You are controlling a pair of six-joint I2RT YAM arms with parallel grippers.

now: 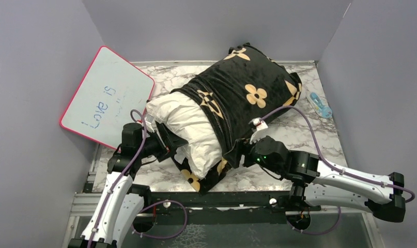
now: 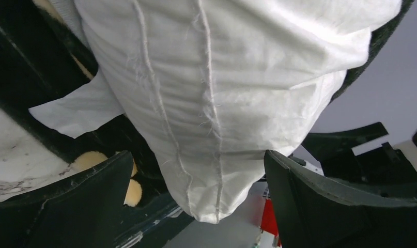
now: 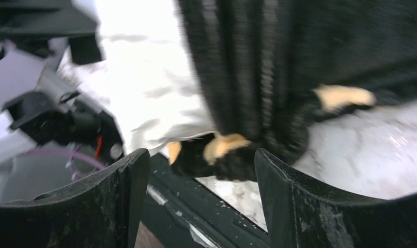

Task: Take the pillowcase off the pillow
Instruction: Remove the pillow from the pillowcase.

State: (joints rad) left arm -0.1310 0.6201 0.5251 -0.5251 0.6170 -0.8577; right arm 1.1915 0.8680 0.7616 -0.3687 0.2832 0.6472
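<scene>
My right gripper is at the pillowcase's near edge, and the pillowcase is still wrapped around the pillow's far half [image 1: 272, 83]. The gripper should leave that edge and pinch the pillowcase farther back [image 1: 261, 70].
The pillowcase [image 1: 242, 90] covers the far part of the pillow [image 1: 188, 126]; the pillow's white near end sticks out of the bunched opening. My left gripper [image 1: 170, 146] is open at that bare end. In the left wrist view the pillow's corner [image 2: 216, 119] hangs between the spread fingers [image 2: 320, 201] of the left gripper [image 2: 198, 194], not pinched. My right gripper [image 1: 238, 153] is open beside the pillowcase's near edge. In the right wrist view the right gripper [image 3: 196, 199] is empty, with the pillowcase's hem [image 3: 232, 155] just beyond the fingertips and the pillow [image 3: 144, 88] to its left.
A pink-rimmed whiteboard [image 1: 107, 98] leans at the back left. A small blue object [image 1: 320, 106] lies at the right on the marbled table [image 1: 304, 129]. Grey walls enclose three sides. A black rail [image 1: 221, 199] runs along the near edge.
</scene>
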